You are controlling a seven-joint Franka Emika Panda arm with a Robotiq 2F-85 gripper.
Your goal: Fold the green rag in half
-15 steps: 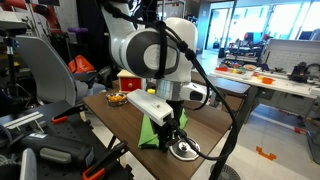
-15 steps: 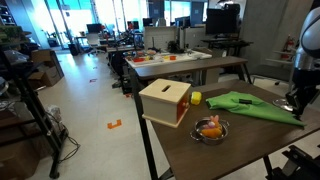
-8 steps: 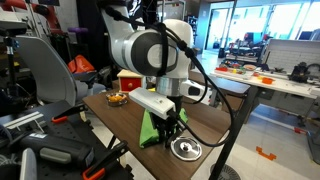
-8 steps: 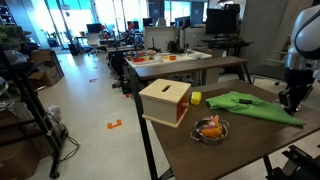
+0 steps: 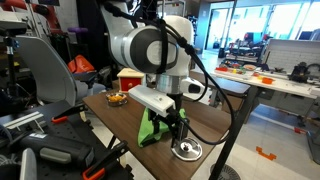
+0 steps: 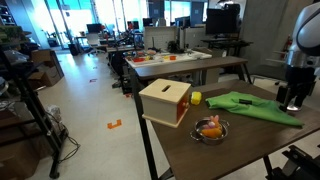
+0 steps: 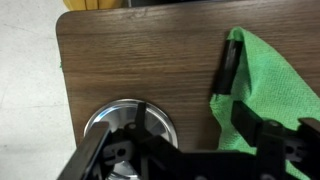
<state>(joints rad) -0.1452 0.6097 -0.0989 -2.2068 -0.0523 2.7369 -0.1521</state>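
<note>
One finger of the robot's open gripper is hanging over the metal disc (image 5: 187,150), next to the green rag, so the gripper should move onto the rag's end (image 5: 149,137) and grip it before folding.
The green rag (image 6: 245,104) lies wrinkled on the dark wooden table (image 6: 250,140), near its far side. It also shows as a bunched green cloth (image 5: 150,130) beside the arm. In the wrist view the green rag (image 7: 268,85) fills the right side. My gripper (image 7: 185,100) hangs open just above the table, one finger (image 7: 228,65) over the rag's edge and the other over the round metal disc (image 7: 120,128). Nothing is between the jaws. In both exterior views the gripper (image 5: 178,128) (image 6: 292,102) stands at the rag's end.
A wooden box (image 6: 165,100) stands at the table's far left corner with a small yellow-green object (image 6: 196,98) beside it. A metal bowl (image 6: 210,128) holding something orange sits in front. The metal disc (image 5: 186,150) lies by the table edge. Desks and chairs surround the table.
The jaws have gone from shut to open, letting go of the rag's edge. The gripper has lifted slightly from the cloth.
</note>
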